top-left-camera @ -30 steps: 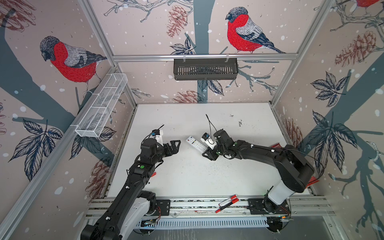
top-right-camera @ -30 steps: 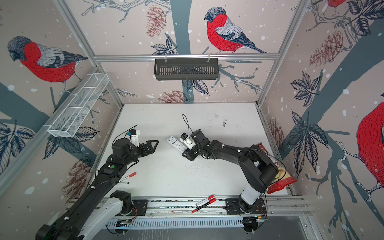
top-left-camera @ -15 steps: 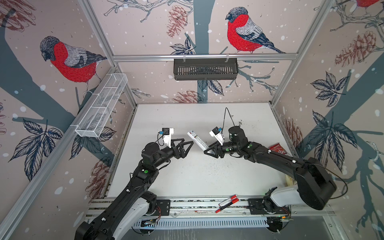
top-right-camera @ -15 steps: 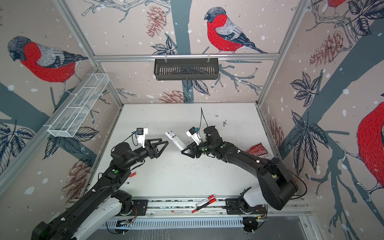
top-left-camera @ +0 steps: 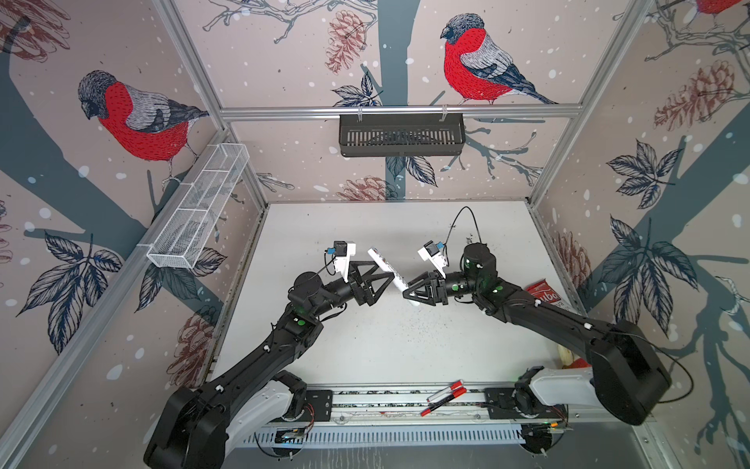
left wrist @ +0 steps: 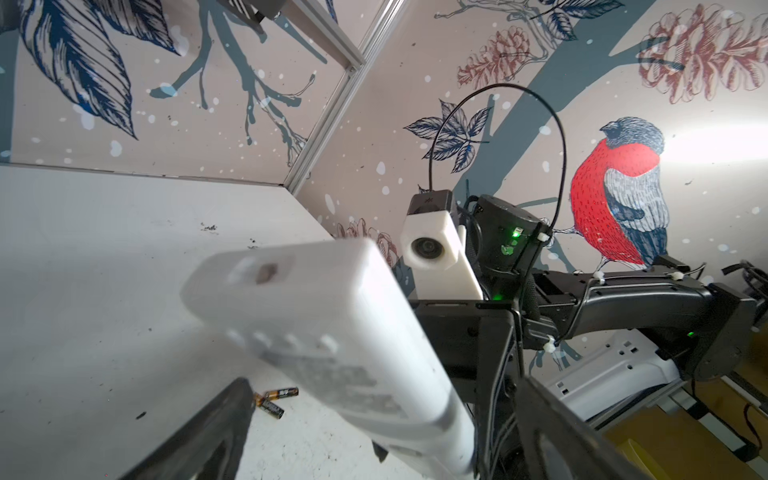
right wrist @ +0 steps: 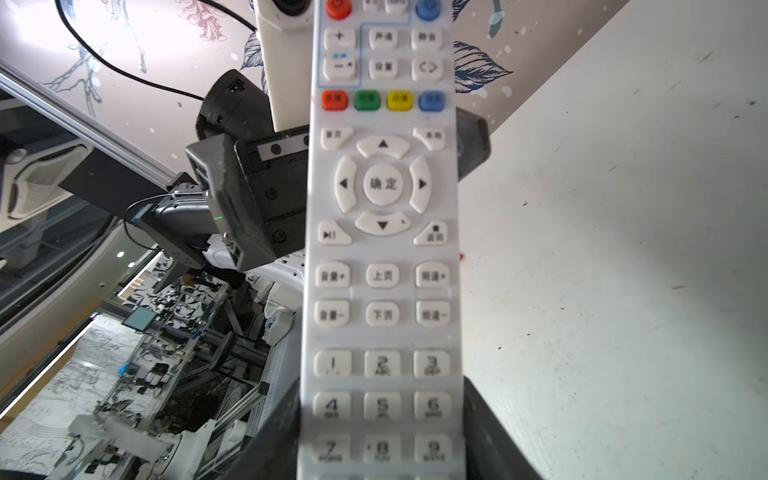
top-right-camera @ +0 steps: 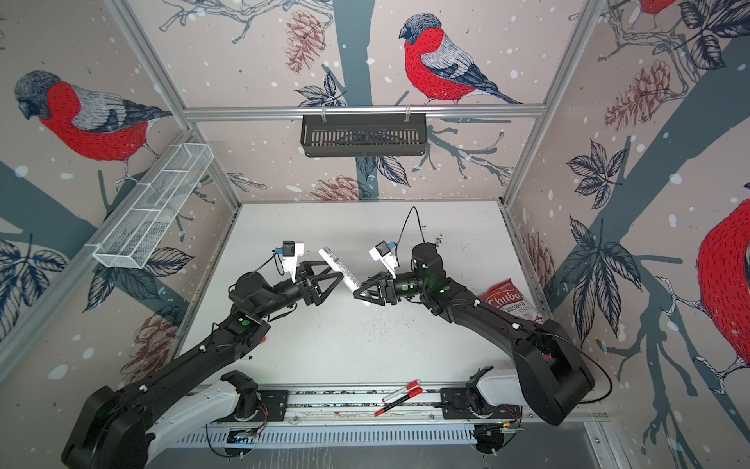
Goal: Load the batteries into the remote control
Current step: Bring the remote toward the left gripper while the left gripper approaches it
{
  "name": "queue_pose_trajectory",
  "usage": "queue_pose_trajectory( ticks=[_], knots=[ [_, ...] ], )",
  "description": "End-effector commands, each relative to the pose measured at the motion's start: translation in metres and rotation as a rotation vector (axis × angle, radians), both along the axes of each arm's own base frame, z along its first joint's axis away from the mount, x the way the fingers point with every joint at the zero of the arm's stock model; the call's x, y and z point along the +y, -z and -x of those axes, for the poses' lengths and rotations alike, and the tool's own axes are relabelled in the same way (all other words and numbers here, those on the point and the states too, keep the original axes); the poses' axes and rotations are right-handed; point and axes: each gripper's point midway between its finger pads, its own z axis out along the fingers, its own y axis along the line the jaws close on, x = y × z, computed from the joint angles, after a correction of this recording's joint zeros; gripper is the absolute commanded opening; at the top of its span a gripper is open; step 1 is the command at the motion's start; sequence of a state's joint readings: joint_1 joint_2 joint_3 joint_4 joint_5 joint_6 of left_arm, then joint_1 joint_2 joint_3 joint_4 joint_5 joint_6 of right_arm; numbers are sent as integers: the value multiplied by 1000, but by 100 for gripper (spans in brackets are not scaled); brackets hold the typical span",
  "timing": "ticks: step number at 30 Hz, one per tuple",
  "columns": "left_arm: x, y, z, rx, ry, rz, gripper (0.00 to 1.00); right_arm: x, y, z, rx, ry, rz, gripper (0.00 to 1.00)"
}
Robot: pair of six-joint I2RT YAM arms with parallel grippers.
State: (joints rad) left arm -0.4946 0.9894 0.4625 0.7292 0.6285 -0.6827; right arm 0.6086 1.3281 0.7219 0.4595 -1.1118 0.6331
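Note:
The remote control's back faces away while my right gripper holds the remote control's number-key end (top-left-camera: 400,283), so next my left gripper takes hold of the remote control's top end (top-left-camera: 374,252) to free my right gripper.
The white remote control (top-left-camera: 385,268) (top-right-camera: 340,270) is held tilted above the table, button side toward the right wrist camera. My right gripper (top-left-camera: 410,290) (top-right-camera: 362,295) (right wrist: 382,436) is shut on its number-key end (right wrist: 382,249). My left gripper (top-left-camera: 389,278) (top-right-camera: 337,280) (left wrist: 382,436) is open, its fingers (right wrist: 471,143) straddling the remote (left wrist: 332,311) near the arrow keys, and I cannot tell whether they touch it. Two batteries (left wrist: 275,401), dark with copper ends, lie together on the table (left wrist: 104,270) below; they are hidden in both top views.
A red chips bag (top-left-camera: 546,294) (top-right-camera: 509,302) lies at the table's right edge. A red-and-white and a red-and-black marker pen (top-left-camera: 444,398) (top-right-camera: 399,396) rest on the front rail. A black basket (top-left-camera: 401,134) hangs on the back wall and a white wire basket (top-left-camera: 199,211) on the left wall.
My right gripper has lifted the remote off the table and swung it up. My left gripper has risen and moved right until its open fingers flank the remote.

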Motion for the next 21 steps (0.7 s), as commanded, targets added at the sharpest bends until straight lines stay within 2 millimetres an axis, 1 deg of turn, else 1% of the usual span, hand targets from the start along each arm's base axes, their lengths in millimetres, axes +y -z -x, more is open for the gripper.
queue_pose_trajectory(
  ticks=[1,3,5,7,9,11,13,14,16,18,19,21],
  knots=[
    [-3,-32,13,-106,68,87,98,-1,-23,14,-40,-80,-78,35],
    [-3,-36,14,-110,75,110,96,1,-27,20,-45,-103,-89,35],
    [-5,-38,12,-107,82,117,90,3,-28,24,-48,-118,-91,35],
    [-4,-41,13,-113,85,129,84,3,-28,25,-47,-117,-91,35],
    [-2,-42,13,-121,70,138,83,4,-29,27,-48,-125,-95,35],
    [-2,-43,13,-129,69,136,80,4,-30,29,-50,-130,-97,35],
    [-3,-44,11,-132,62,127,69,4,-29,29,-48,-131,-93,35],
    [-2,-44,10,-134,56,127,67,4,-28,28,-47,-128,-89,35],
    [-1,-44,8,-131,42,124,57,4,-25,27,-41,-126,-80,36],
    [-1,-42,5,-124,29,112,50,3,-23,26,-40,-118,-74,38],
    [-2,-40,2,-116,21,103,48,3,-22,25,-41,-113,-70,39],
    [-1,-34,-5,-89,-12,87,47,4,-21,23,-48,-101,-58,42]
  ],
)
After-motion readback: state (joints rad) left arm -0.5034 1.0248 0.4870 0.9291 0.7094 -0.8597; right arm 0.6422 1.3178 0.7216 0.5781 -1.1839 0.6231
